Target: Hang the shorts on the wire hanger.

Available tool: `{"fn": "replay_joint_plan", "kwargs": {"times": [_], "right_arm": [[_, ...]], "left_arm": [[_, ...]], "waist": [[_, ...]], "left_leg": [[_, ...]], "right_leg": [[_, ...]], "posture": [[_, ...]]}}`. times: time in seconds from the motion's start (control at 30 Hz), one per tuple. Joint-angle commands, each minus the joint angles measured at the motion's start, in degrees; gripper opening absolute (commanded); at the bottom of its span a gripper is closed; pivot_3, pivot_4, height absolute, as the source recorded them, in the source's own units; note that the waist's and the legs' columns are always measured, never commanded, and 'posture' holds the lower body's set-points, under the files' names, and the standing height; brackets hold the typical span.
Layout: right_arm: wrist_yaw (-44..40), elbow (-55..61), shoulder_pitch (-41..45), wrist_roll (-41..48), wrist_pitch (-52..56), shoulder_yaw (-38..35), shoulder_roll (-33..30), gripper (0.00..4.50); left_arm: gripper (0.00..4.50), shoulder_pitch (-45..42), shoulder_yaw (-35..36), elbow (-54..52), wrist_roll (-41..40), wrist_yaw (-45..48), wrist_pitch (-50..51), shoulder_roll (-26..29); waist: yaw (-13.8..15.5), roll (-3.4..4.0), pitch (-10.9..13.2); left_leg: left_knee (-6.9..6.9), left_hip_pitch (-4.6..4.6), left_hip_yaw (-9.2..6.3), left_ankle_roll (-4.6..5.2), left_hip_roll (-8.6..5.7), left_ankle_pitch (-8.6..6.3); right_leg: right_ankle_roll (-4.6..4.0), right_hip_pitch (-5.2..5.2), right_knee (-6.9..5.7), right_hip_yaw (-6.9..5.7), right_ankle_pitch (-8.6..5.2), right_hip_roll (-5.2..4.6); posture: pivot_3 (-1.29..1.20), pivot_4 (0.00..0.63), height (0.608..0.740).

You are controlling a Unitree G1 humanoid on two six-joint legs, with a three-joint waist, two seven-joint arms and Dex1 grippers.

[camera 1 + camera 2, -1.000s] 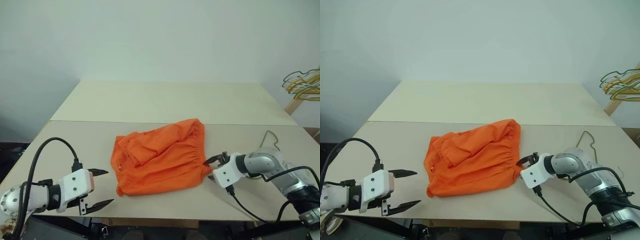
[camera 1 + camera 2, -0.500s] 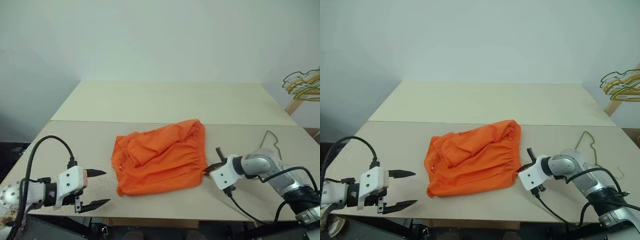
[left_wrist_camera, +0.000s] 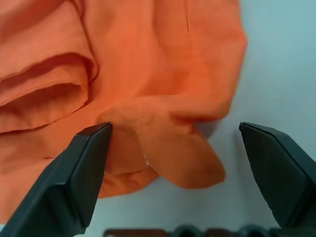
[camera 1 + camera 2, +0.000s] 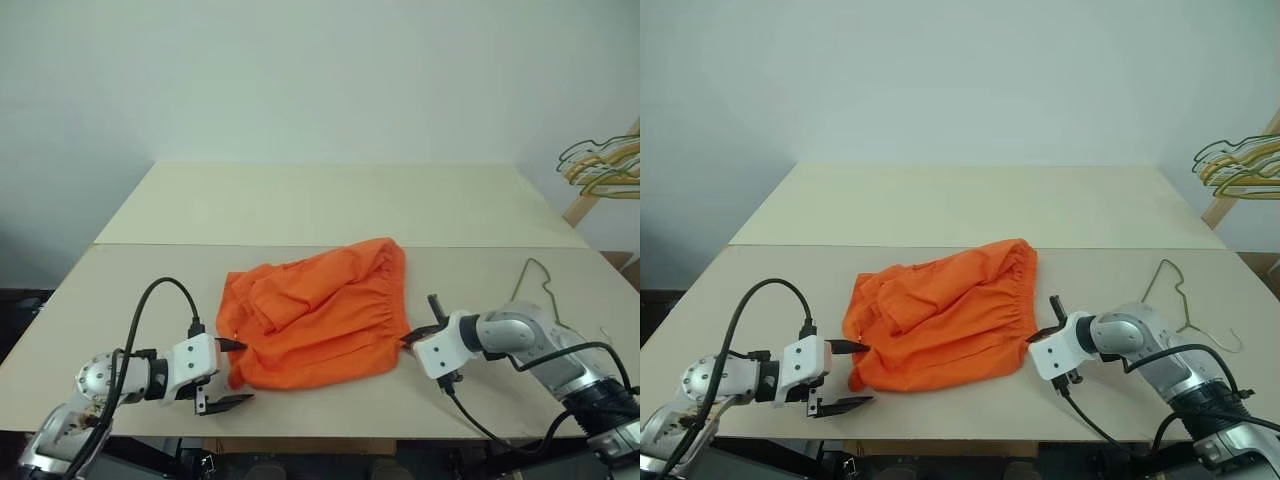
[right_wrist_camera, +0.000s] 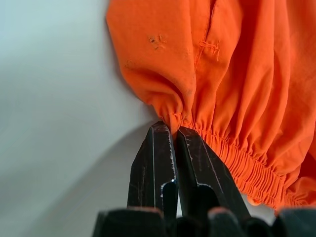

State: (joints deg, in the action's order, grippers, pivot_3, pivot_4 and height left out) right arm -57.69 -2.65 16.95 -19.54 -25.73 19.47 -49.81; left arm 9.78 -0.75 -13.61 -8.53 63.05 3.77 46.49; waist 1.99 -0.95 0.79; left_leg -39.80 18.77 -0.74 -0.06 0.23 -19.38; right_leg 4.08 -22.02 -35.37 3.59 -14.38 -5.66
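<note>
The orange shorts [image 4: 325,335] have loose folds [image 4: 300,293] doubled over their legs, so I expect them to spread out flat, legs apart, when I pull the hem corner.
The orange shorts [image 4: 315,310] lie crumpled flat on the near table, waistband toward the right. My right gripper [image 5: 174,129] is shut on the near end of the gathered waistband [image 5: 232,163]; it also shows at the shorts' right edge [image 4: 408,343]. My left gripper [image 3: 174,126] is open and low over the table. Its two fingers [image 3: 84,173] straddle the shorts' near-left corner, a folded leg hem [image 3: 182,158]. The wire hanger [image 4: 1183,300] lies flat on the table behind my right arm, its hook pointing to the right.
A bunch of gold and green wire hangers [image 4: 600,160] hangs on a wooden stand at the far right. The beige table [image 4: 300,200] extends well behind the shorts, with a seam across it. Its front edge runs just under both grippers.
My left gripper has dropped and moved right, from out in the open to around the shorts' near-left corner. My right gripper has gone from open to shut on the waistband.
</note>
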Motion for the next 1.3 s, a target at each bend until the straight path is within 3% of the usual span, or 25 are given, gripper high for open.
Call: {"fn": "replay_joint_plan", "kwargs": {"times": [0.03, 0.37, 0.53, 0.67, 1.0, 1.13, 1.23, 1.3], "right_arm": [[0.46, 2.36, 0.28, 1.16, 0.90, -1.99, -0.78, 0.00], [0.48, 1.34, 1.26, 0.98, 0.39, -1.46, -0.85, 0.00], [0.24, 1.18, 1.51, 1.25, 0.59, -1.65, -1.03, 0.00], [-1.42, 3.44, 0.32, 3.46, 3.95, -3.36, -2.56, 0.00], [-12.98, 20.89, -9.56, 19.72, 12.91, -7.19, -12.76, 0.00], [-12.09, 22.73, -7.79, 23.57, 19.40, -8.09, -10.78, 0.00], [-6.74, 15.60, 3.25, 21.39, 26.64, -9.33, -5.76, 0.00], [1.74, 6.15, 13.70, 15.90, 27.90, -9.99, -0.98, 0.00]], "left_arm": [[3.30, 0.38, -0.81, -0.56, 2.50, -1.64, -1.27, 0.90], [0.05, -0.90, 0.48, 1.11, 3.74, -5.42, -1.36, 0.71], [0.02, 0.40, 2.80, -0.01, 3.11, -3.60, -2.20, 4.31], [0.02, 3.95, 6.11, -1.93, 4.44, -1.00, -3.60, 10.59], [0.02, 10.17, 9.45, -8.35, 4.43, 1.27, -1.58, 16.09], [0.02, 6.12, 7.81, -8.75, 3.16, -0.29, 0.41, 13.83], [0.02, -8.99, 4.49, -4.99, 5.30, -10.57, 6.91, 4.72], [0.02, -23.44, 3.06, 1.10, 10.40, -22.07, 12.37, -3.14]], "waist": [[-0.04, 0.00, 0.00], [0.07, 0.00, 0.00], [0.07, 0.00, 0.00], [0.03, 0.00, 0.02], [0.41, -0.02, 0.06], [0.31, -0.13, 0.12], [0.31, 0.03, 0.27], [0.49, -0.05, 0.31]], "left_leg": [[0.00, -0.01, 0.01, 0.00, 0.00, 0.00], [0.00, -0.02, 0.01, 0.00, 0.00, 0.00], [0.01, -0.02, 0.02, 0.00, 0.01, 0.00], [0.02, -0.01, 0.04, 0.02, 0.07, -0.01], [-0.02, -0.04, 0.09, 0.10, 0.16, -0.06], [0.00, -0.25, 0.15, 0.15, 0.32, -0.09], [-0.01, -0.57, 0.18, 0.17, 0.40, -0.10], [-0.03, -0.84, 0.18, 0.17, 0.40, -0.10]], "right_leg": [[0.00, 0.00, 0.01, 0.01, 0.00, 0.00], [0.00, 0.00, 0.00, 0.01, 0.00, 0.00], [0.00, 0.00, 0.00, 0.01, 0.00, 0.01], [-0.03, -0.03, 0.02, 0.02, -0.02, 0.05], [-0.06, 0.04, 0.03, 0.02, -0.04, 0.13], [-0.14, 0.17, 0.01, 0.03, -0.09, 0.31], [-0.18, 0.60, 0.06, 0.03, -0.08, 0.39], [-0.21, 0.86, 0.04, 0.02, -0.03, 0.44]], "posture": [[0.08, 0.000, 0.740], [0.09, 0.000, 0.740], [0.09, 0.000, 0.740], [0.09, 0.000, 0.740], [0.09, 0.000, 0.740], [0.09, 0.000, 0.740], [0.09, 0.000, 0.740], [0.09, 0.000, 0.740]]}}
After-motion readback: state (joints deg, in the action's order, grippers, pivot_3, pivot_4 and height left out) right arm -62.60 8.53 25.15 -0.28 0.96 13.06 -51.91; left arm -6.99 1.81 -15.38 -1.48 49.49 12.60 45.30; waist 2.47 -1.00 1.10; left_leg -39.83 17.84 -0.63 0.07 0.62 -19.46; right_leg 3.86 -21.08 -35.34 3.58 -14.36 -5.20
